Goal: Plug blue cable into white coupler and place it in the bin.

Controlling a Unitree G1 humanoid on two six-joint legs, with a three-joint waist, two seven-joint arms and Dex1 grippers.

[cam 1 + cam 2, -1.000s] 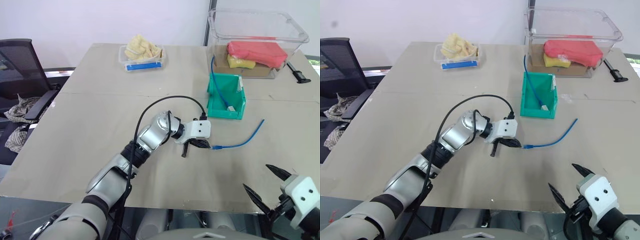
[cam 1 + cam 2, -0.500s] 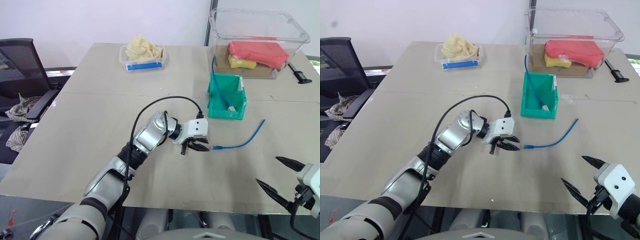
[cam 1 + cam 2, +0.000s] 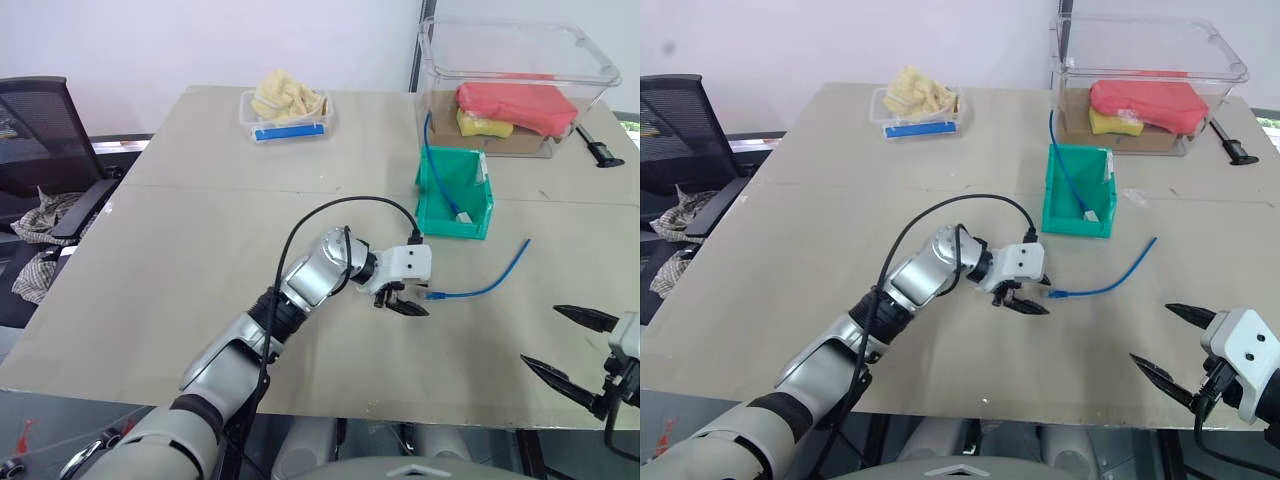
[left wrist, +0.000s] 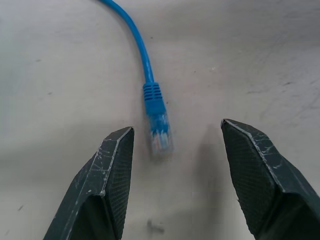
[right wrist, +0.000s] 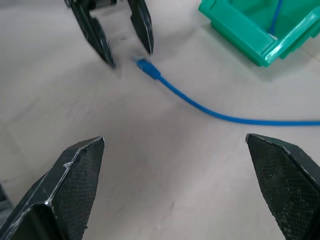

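Observation:
The blue cable [image 3: 490,288] will stay bent and stick out when I put it inside the teal bin, because a second blue cable [image 3: 428,150] arches over the teal bin's rim.
The blue cable [image 3: 488,283] lies on the table right of centre, its clear plug [image 4: 160,141] at its left end. My left gripper [image 3: 408,300] stands open just above the table. Its two fingers straddle the plug without touching it, and the same shows in the right wrist view [image 5: 125,55]. At the table's front right corner my right gripper [image 3: 540,335] hangs wide open and empty. The teal bin [image 3: 440,215] stands behind the cable. Inside it lies a second blue cable ending in a small white block, seemingly a white coupler [image 3: 462,215].
A large clear tub [image 3: 515,85] with red and yellow items stands at the back right, with a black tool [image 3: 598,148] beside it. A small clear tray [image 3: 285,112] with yellow cloth sits at the back. A black chair [image 3: 40,150] is to the left.
My left gripper has opened and shifted a little right, so its fingers now stand on either side of the plug. My right gripper has drifted right and up.

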